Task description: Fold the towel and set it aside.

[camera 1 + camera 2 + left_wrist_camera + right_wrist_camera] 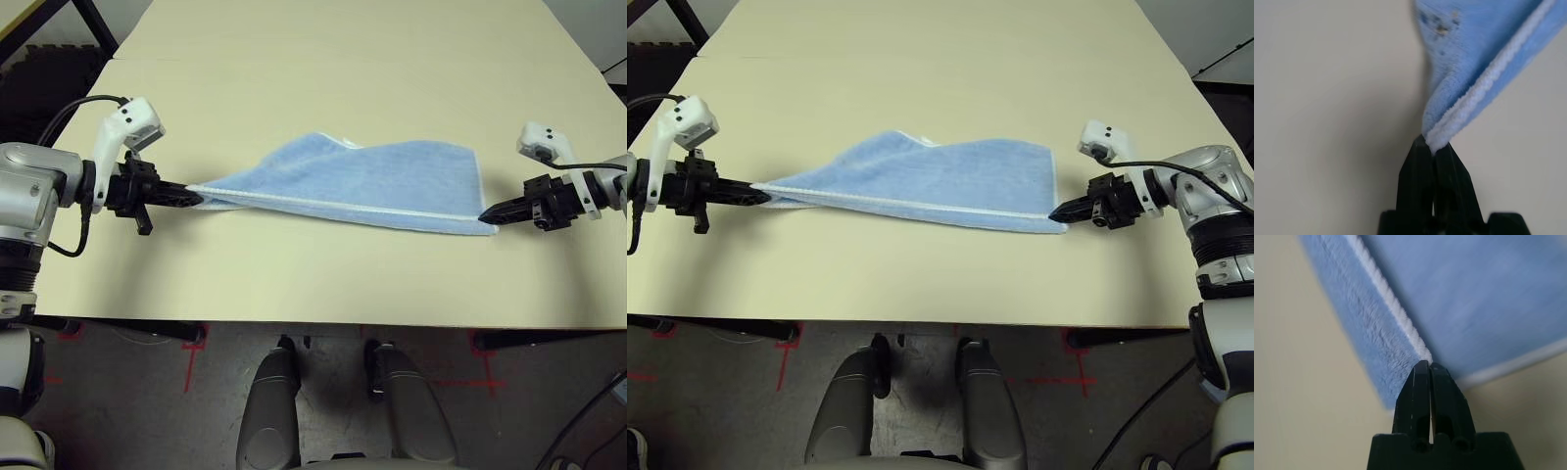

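Observation:
The towel tapers crooked [253,176] toward my left gripper, so next I swing its near edge [338,210] away and back with both grippers to flatten it out before folding.
The light blue towel [362,181] with white stitched edging is stretched between my two grippers over the middle of the beige table [323,284], its near edge lifted and taut, its far part resting on the tabletop. At its left end my left gripper [196,197] is shut on a corner; the left wrist view shows the edging [1469,107] pinched at the fingertips [1420,166]. On the opposite end my right gripper [487,214] is shut on the other near corner, with the towel [1469,298] spreading away from the black fingers [1442,396].
The table's front edge [294,323] runs just below the towel, with floor and red tape marks [191,348] beyond it. A seam [245,59] crosses the tabletop farther back. Dark frame parts [59,29] stand off the far left corner.

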